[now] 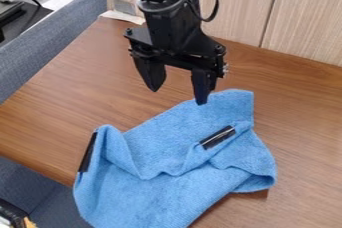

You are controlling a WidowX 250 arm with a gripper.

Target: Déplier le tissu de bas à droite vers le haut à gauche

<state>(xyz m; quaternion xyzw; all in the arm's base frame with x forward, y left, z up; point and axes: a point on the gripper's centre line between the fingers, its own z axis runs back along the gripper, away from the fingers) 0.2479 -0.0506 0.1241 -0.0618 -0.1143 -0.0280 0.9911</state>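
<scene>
The blue cloth will spread out into a broad sheet when I pull its upper edge, because loose folds are bunched across the blue cloth's middle.
A black gripper (179, 95) hangs over the upper edge of the blue cloth (157, 197), its two fingers spread apart with nothing between them. The right finger's tip overlaps the cloth's upper edge in the view; whether it touches cannot be told. The cloth lies rumpled, with folds across its middle and right side, and its lower part extends to the bottom edge of the view. One black clip or strip (217, 137) sits on a fold at the right of centre, and another black strip (87, 152) runs along the cloth's left edge.
The brown wooden table (87, 92) meets a light wood panel (240, 7) at the back. A grey-blue fabric partition (40, 57) borders its left side. Dark objects stand beyond the partition at the upper left.
</scene>
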